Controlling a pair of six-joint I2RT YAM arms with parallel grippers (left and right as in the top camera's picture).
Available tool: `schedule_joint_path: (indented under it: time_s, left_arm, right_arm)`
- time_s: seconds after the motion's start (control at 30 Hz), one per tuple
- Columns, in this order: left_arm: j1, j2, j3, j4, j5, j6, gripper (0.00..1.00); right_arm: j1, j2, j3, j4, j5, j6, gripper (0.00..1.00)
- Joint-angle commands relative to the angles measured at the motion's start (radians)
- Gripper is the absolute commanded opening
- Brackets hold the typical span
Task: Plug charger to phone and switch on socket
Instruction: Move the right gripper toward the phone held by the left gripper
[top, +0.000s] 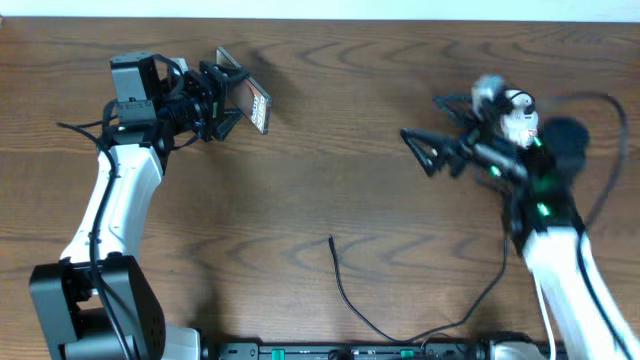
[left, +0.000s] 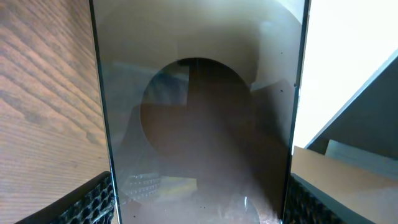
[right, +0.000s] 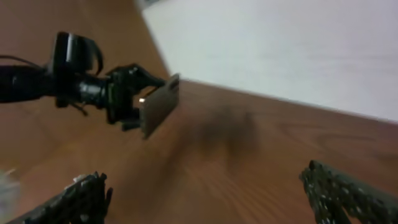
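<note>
My right gripper should keep moving in on the phone's loose end (top: 262, 112), which sticks out past my left gripper, until its open fingers are around that loose end and then close.
My left gripper (top: 226, 104) is shut on the phone (top: 251, 100), a dark slab held on edge above the table's far left. The left wrist view is filled by the phone's glossy face (left: 199, 124), with a finger pad (left: 93, 199) at each long edge. My right gripper (top: 425, 137) hangs open and empty at the right, pointing left; its view shows the phone (right: 160, 106) far off. The charger's thin black cable lies on the table, its tip (top: 331, 238) at the centre front. The socket (top: 512, 108), white with red marks, is blurred and partly hidden beside my right wrist.
The charger's cable (top: 400, 338) loops along the front edge, then runs up towards my right arm. Another dark cable (top: 612, 110) arcs round the far right. Wooden tabletop (top: 330, 130) lies between the two grippers.
</note>
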Motion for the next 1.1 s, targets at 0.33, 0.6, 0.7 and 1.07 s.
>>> schedule_joint_path:
  time_s: [0.33,0.6,0.7,1.07]
  left_arm:
    - [-0.132,-0.009,0.026,0.025,-0.146,-0.07,0.07]
    - [-0.235,-0.009,0.026,0.037,-0.22,-0.106,0.07]
    - [-0.269,-0.009,0.026,0.071,-0.224,-0.117,0.07]
    - [-0.383,-0.009,0.026,0.08,-0.287,-0.121,0.08]
  right_arm:
    - [0.249,0.437,0.076,0.492,-0.105,0.243,0.99]
    - [0.249,0.438,0.076,0.455,-0.041,0.313,0.99]
    - [0.25,0.438,0.076,0.436,-0.04,0.314,0.99]
    - [0.257,0.438,0.074,0.296,0.034,0.309,0.99]
